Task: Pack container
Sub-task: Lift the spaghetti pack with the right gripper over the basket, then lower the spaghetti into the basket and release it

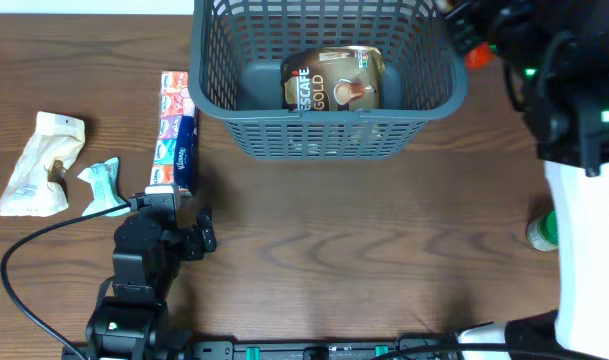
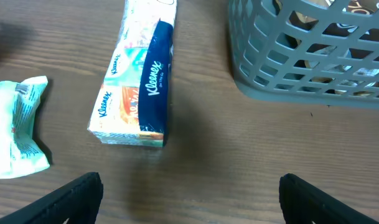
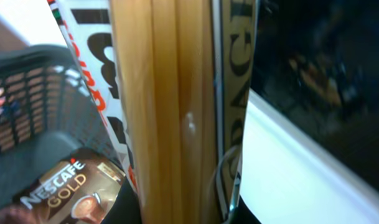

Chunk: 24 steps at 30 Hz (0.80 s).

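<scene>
My right gripper is carrying the spaghetti pack, with the basket open above the Nescafe Gold pouch (image 1: pixel 409 70). It should keep carrying the pack over the basket's rim and let go of it on the pouch (image 1: pixel 334 80).
The dark grey lattice basket (image 1: pixel 324 125) stands at the back centre, with a Nescafe Gold pouch (image 1: pixel 332 80) lying in it. My right gripper (image 1: pixel 476 32) is above the basket's right rim and is shut on a clear pack of spaghetti (image 3: pixel 170 112). That pack fills the right wrist view, and the basket (image 3: pixel 27 99) and pouch (image 3: pixel 65 193) lie below it. My left gripper (image 2: pixel 189 199) is open and empty, low over the table just short of a Kleenex tissue pack (image 2: pixel 136 93). In the overhead view this gripper (image 1: pixel 169 200) is below the Kleenex pack (image 1: pixel 176 130).
A crumpled white bag (image 1: pixel 39 165) and a small teal-and-white packet (image 1: pixel 102 185) lie at the left, and the packet also shows in the left wrist view (image 2: pixel 15 124). A green-and-white item (image 1: pixel 542 232) sits by the right arm's base. The basket's corner (image 2: pixel 301 62) is to the right of the Kleenex pack.
</scene>
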{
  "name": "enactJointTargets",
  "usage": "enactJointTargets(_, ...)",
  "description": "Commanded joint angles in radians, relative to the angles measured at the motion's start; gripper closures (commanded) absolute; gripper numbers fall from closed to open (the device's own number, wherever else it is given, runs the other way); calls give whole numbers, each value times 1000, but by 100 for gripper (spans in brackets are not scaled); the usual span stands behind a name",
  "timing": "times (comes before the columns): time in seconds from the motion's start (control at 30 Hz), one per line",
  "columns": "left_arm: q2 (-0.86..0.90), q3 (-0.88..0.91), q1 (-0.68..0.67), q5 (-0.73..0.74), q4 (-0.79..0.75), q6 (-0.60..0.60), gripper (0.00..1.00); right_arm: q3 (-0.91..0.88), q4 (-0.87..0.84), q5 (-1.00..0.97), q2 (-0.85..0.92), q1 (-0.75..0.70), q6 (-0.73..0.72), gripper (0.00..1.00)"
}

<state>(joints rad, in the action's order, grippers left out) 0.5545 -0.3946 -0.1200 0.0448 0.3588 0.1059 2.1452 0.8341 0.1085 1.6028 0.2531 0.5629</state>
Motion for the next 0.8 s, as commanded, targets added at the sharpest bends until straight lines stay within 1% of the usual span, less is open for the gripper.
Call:
enactJointTargets(0.0,-1,-23,-3,-8,-1,-2,10,35,-25,-6,70,34,195,99)
enactJointTargets(0.2,-1,-23,-3,-8,-1,6,10,35,-6,-6,251,71,320,99)
enactJointTargets(0.33,-1,-23,-3,-8,-1,9,10,35,-11,-1,372,89,377,99)
enactJointTargets(0.5,-1,-23,-3,-8,-1,9,10,35,-10,21,482,109,385,99)
enactJointTargets(0.77,-1,-23,-3,-8,-1,9,10,35,2,35,594,112,384,99)
